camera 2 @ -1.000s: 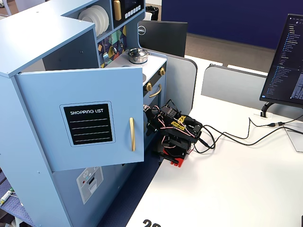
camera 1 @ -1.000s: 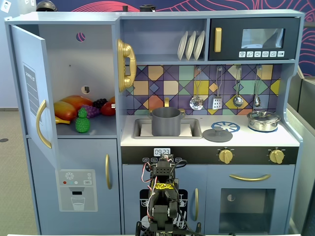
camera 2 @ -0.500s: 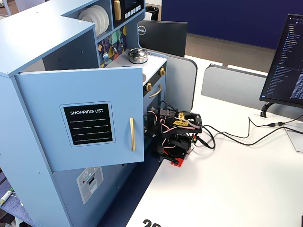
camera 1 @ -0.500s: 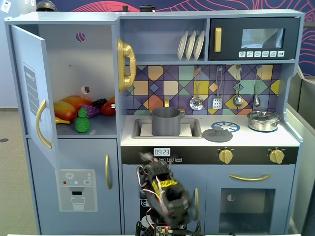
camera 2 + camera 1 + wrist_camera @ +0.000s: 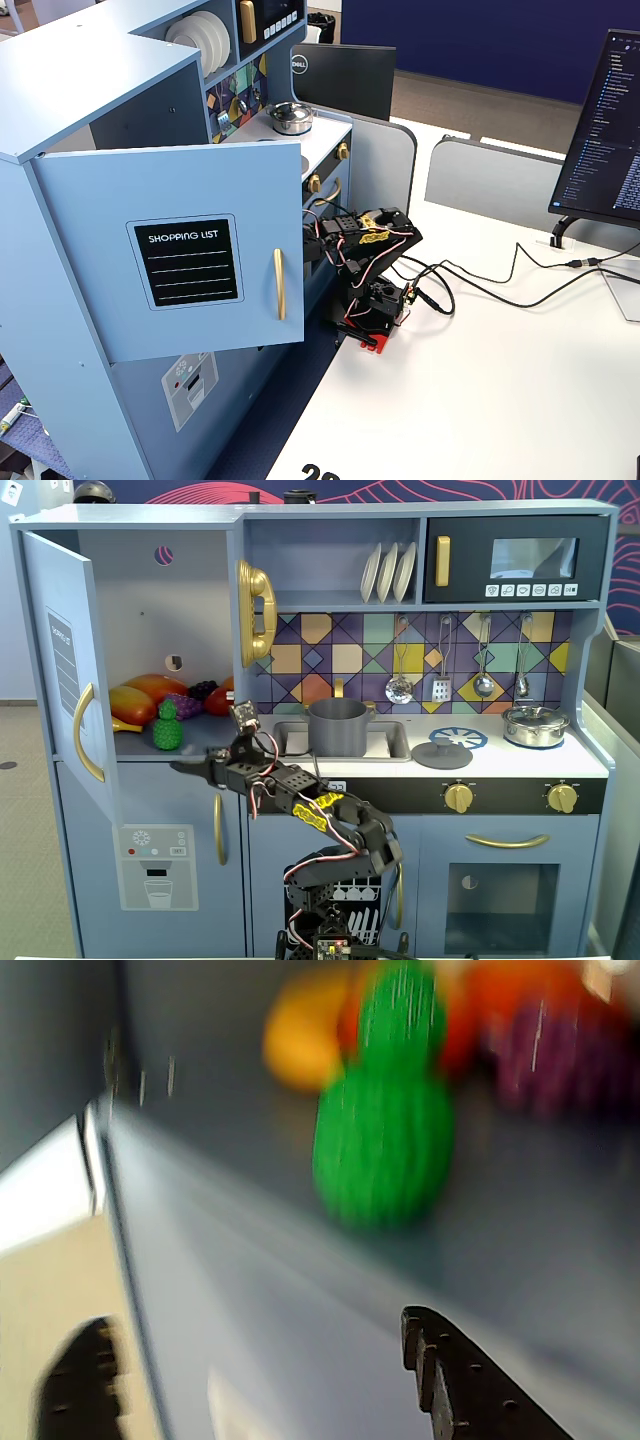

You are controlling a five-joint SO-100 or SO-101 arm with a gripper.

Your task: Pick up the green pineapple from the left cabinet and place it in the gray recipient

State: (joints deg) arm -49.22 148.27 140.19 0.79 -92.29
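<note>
The purple fruit peeks out (image 5: 187, 707) behind the green pineapple (image 5: 167, 726). The pineapple should come away by itself and show more purple fruit when I lift it.
The green pineapple (image 5: 168, 727) stands upright at the front of the left cabinet's shelf (image 5: 200, 742), ahead of the other toy fruits. In the wrist view it is blurred (image 5: 385, 1130), up and to the right of my jaws. My gripper (image 5: 188, 768) reaches left, just below and in front of the shelf's front edge, a little right of the pineapple. It is open (image 5: 250, 1328) with nothing between the fingers. The gray recipient (image 5: 337, 727) sits in the sink basin. In the side fixed view the cabinet door (image 5: 170, 250) hides the gripper and only the arm (image 5: 362, 238) shows.
Orange, yellow, red and purple toy fruits (image 5: 150, 695) lie behind the pineapple. The open blue door (image 5: 60, 670) with its gold handle stands left of the shelf. A gold phone (image 5: 255, 610) hangs on the cabinet's right wall. A flat gray lid (image 5: 441, 753) and a silver pot (image 5: 535, 725) sit on the counter.
The arm has unfolded from low in front of the lower doors, risen and swung left, bringing the gripper up to the cabinet shelf's front edge. The fruits and pot have not moved.
</note>
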